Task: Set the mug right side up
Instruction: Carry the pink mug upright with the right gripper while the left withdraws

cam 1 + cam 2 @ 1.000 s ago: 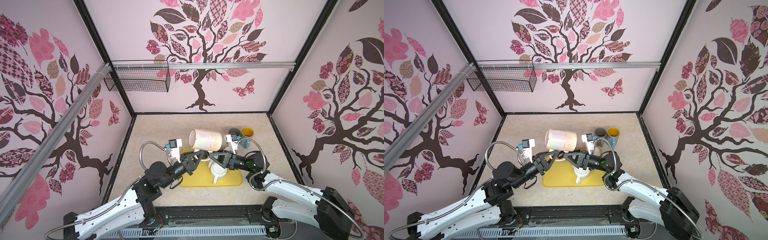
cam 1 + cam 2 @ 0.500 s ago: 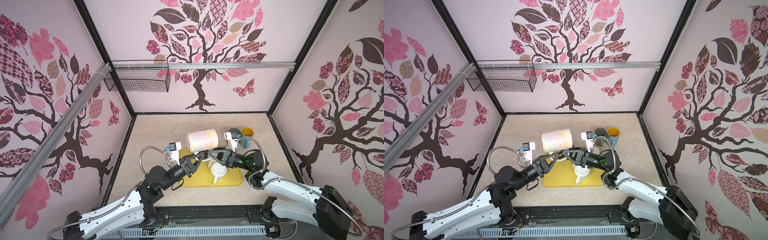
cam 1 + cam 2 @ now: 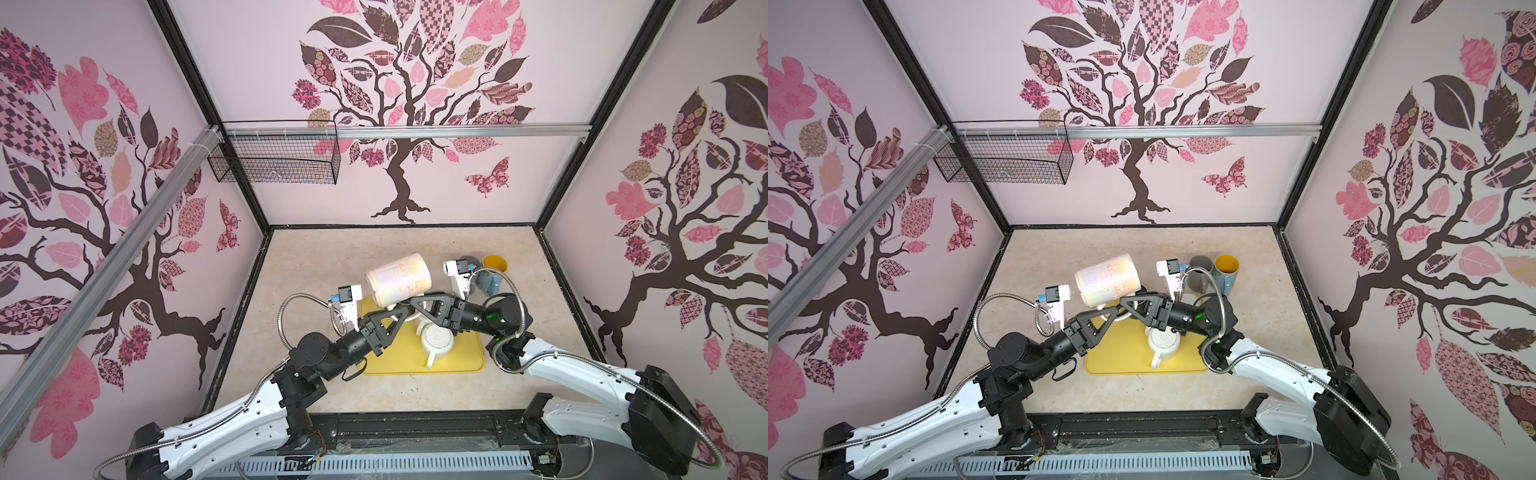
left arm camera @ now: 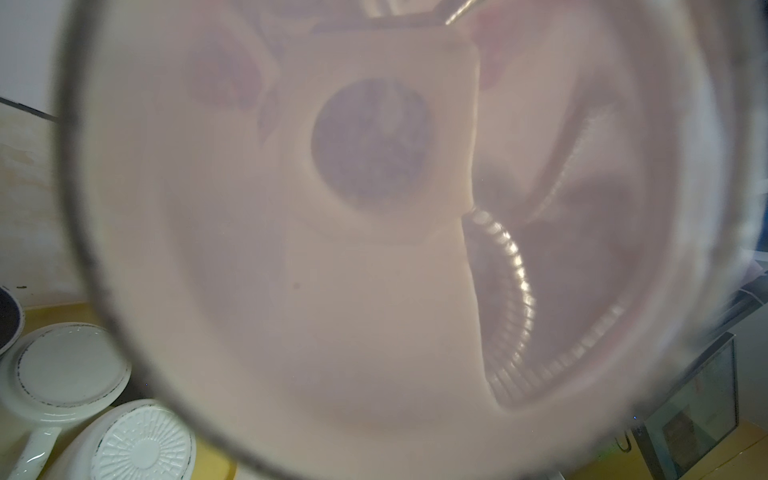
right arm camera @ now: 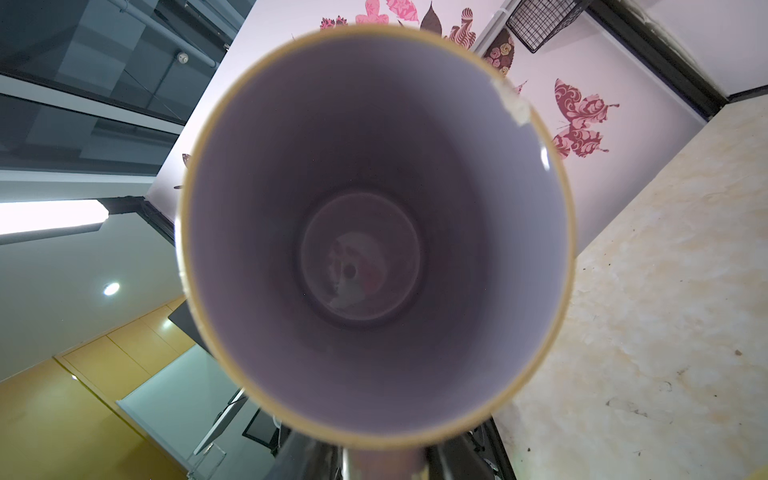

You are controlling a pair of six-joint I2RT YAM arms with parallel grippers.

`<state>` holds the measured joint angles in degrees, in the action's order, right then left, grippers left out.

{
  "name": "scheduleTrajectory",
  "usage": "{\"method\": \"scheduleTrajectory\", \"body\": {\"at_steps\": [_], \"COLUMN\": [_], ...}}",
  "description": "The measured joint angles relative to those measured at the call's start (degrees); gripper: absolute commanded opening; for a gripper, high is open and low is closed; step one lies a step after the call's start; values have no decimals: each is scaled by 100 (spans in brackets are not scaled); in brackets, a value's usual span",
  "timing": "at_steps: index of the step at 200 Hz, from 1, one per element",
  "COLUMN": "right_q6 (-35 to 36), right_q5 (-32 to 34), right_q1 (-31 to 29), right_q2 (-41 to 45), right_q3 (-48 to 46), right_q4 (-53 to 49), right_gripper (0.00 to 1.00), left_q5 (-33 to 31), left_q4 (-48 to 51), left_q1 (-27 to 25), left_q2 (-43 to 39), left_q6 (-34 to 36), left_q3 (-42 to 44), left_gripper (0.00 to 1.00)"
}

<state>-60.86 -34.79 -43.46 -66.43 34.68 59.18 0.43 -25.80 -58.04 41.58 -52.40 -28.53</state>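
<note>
With both grippers on the mug's handle point(image 3: 1115, 316), my left gripper next opens and backs away before my right gripper turns the mug upright beside the grey mug.
The mug point(image 3: 399, 279) point(image 3: 1108, 277) is large, white and iridescent with gold lettering. It hangs on its side above the yellow mat, base to the left and mouth to the right. Both grippers meet under it at the handle. My left gripper point(image 3: 402, 312) point(image 3: 1115, 312) is shut on the handle. My right gripper point(image 3: 412, 300) point(image 3: 1124, 301) reaches in from the right. The right wrist view looks into the mug's mouth point(image 5: 374, 208), and my right gripper point(image 5: 384, 461) has its fingers tight on both sides of the handle. The mug's base point(image 4: 374, 291) fills the left wrist view and hides that gripper's fingers.
On the yellow mat point(image 3: 465, 361) an upside-down white mug point(image 3: 436, 338) stands just below the right gripper, and the left wrist view shows another upturned one point(image 4: 70, 365). A grey mug point(image 3: 1200, 274) and a yellow-lined mug point(image 3: 1226, 270) stand back right. A wire basket point(image 3: 274, 156) hangs on the rail.
The mug has tilted so its base points lower, toward the front left. The right gripper's jaws have closed in on the handle, while the left gripper has kept its hold.
</note>
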Motion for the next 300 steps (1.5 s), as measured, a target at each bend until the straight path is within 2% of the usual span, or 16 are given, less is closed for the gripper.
{"method": "scheduleTrajectory", "body": {"at_steps": [8,25,62,64,70,72,76,80,84,101,131,176,230,300], "right_q6": [39,74,251,271,310,328,356,365,396,501,883,1631,2413,3064], "right_q5": [-26,-101,-125,-125,-127,-127,-127,-122,-92,26,297,793,1480,2164], "right_q1": [2,2,-9,-9,-13,-15,-15,-20,-26,-24,11,13,9,9], "right_q2": [-2,-31,-42,-42,-42,-42,-42,-42,-33,-26,-24,61,118,116], "right_q3": [17,92,140,140,140,140,140,140,144,160,291,616,901,1279], "right_q4": [-61,-144,-319,-339,-393,-413,-452,-476,-542,-962,-1853,-3195,-4444,-5305], "right_gripper": [22,0,0,0,0,0,0,0,0,0,0,0,0,0], "left_q5": [9,9,2,-2,-17,-24,-37,-44,-59,-243,-940,-2015,-2422,-2835], "left_q4": [17,55,348,380,490,531,623,719,890,1676,3353,4916,5362,5517], "left_q1": [0,15,22,22,22,22,20,20,20,-9,-15,-13,-13,-13], "left_q2": [-2,-20,-166,-177,-205,-214,-227,-236,-243,-236,-105,-236,-273,-17], "left_q6": [13,22,155,162,179,184,219,289,339,588,1097,1812,2334,2529], "left_q3": [-2,-4,-20,-22,-39,-44,-63,-96,-149,-435,-1137,-1449,-1453,-1460], "left_gripper": [0,0,0,6,37,43,70,92,96,96,96,96,96,96]}}
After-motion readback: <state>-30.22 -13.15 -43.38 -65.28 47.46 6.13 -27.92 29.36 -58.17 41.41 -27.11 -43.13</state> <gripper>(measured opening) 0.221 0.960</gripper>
